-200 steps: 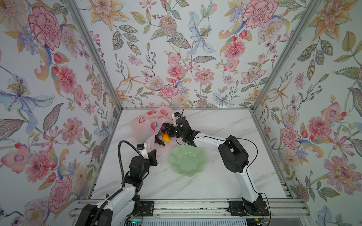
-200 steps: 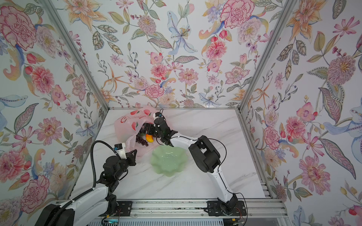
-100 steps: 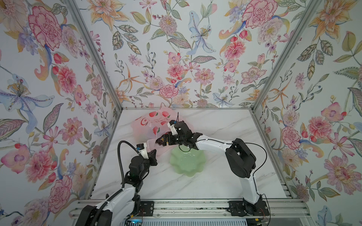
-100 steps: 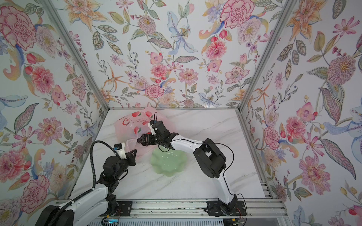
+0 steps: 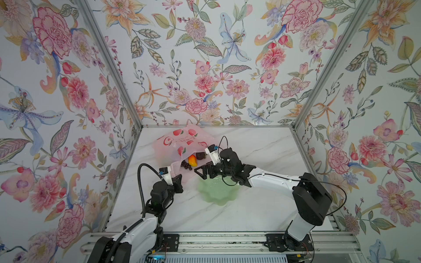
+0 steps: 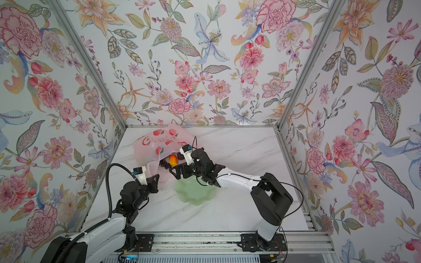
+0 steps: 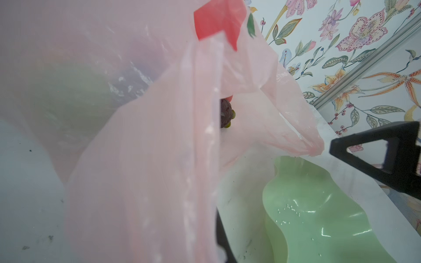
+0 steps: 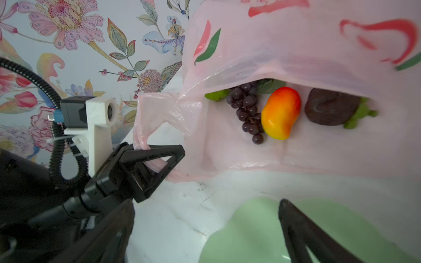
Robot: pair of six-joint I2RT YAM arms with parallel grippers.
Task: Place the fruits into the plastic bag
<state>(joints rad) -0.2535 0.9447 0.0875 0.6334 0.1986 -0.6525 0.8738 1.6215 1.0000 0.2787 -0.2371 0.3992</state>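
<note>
My right gripper should carry on to the bag's free handle (image 7: 303, 139) and close there, because the plate is empty and the fruits (image 5: 192, 161) lie inside the bag's opening.
The pale pink plastic bag (image 5: 182, 141) (image 6: 159, 141) lies at the back left, its mouth facing the front. Just inside the mouth, the right wrist view shows a grape bunch (image 8: 247, 109), a red-yellow mango (image 8: 281, 112), a dark maroon fruit (image 8: 330, 107) and part of a green fruit (image 8: 216, 94). My left gripper (image 5: 178, 180) (image 8: 180, 154) is shut on the bag's handle (image 8: 157, 109) and holds it up. My right gripper (image 5: 201, 172) (image 6: 178, 172) stands open and empty in front of the mouth, over the far rim of the plate.
A pale green scalloped plate (image 5: 218, 193) (image 8: 255, 227) with no fruit on it sits at the middle of the marble table, right in front of the bag. Flowered walls close in the back and both sides.
My right gripper has drawn back out of the bag's mouth toward the plate, still open. The mango now lies uncovered inside the mouth. The left gripper has kept its hold and place.
</note>
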